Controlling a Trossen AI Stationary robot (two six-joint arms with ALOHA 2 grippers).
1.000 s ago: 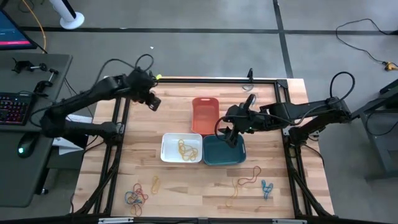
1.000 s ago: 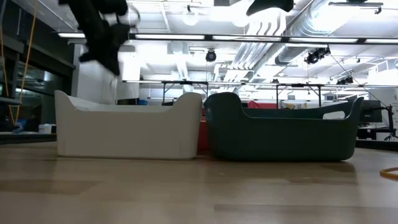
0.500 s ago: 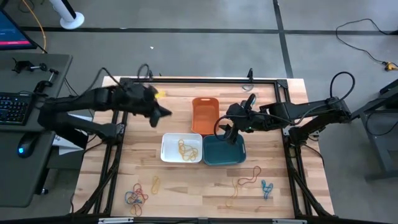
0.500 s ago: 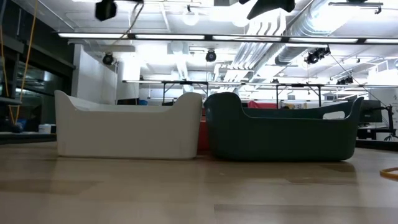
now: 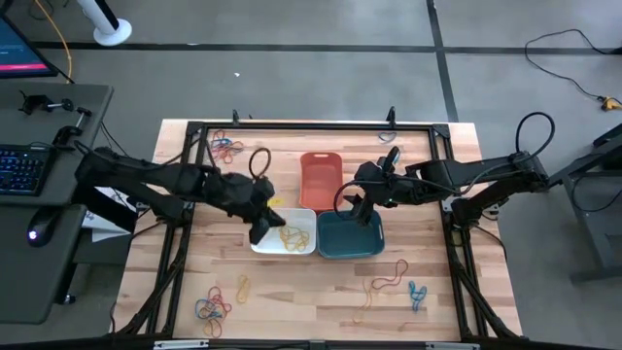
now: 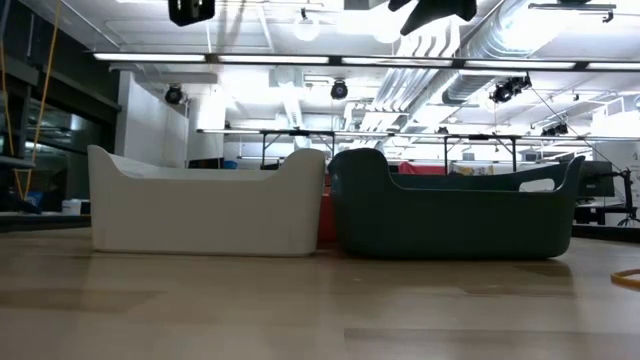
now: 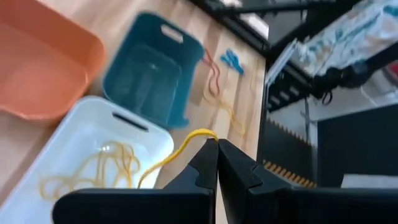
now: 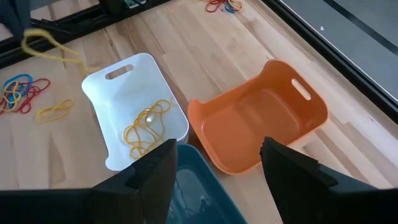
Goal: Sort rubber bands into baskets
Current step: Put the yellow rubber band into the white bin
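Observation:
The yellow rubber band (image 7: 176,153) hangs clear above the white basket's rim, so my left gripper should go over the yellow rubber bands inside (image 5: 294,238) next and let go there.
Three baskets stand mid-table: orange (image 5: 320,180) at the far side, white (image 5: 284,231) holding yellow rubber bands (image 7: 102,165), and teal (image 5: 349,234) beside it. My left gripper (image 7: 217,148) is shut on a yellow rubber band (image 7: 180,149) and hovers over the white basket's left rim (image 5: 260,231). The right wrist view also shows that band (image 8: 48,43). My right gripper (image 8: 221,171) is open with nothing between its fingers, above the teal basket's far rim (image 5: 358,209). My left gripper pinches one end of the yellow rubber band (image 7: 204,134) between its two fingertips. The fingers slant down from the table's left. The band hangs slack below them, clear of the table, above the white basket's rim.
Loose rubber bands lie in a cluster at the far left corner (image 5: 225,148), a mixed pile (image 5: 212,307) and a yellow one (image 5: 243,287) at the near left, and orange (image 5: 385,280) and blue ones (image 5: 416,293) at the near right. A black frame (image 5: 311,125) rims the table.
My left gripper has swung from the table's far left corner toward the near right, to the white basket, turning as it went and staying shut. The yellow band has travelled with it, hanging from its tips. My right gripper has stayed over the teal basket.

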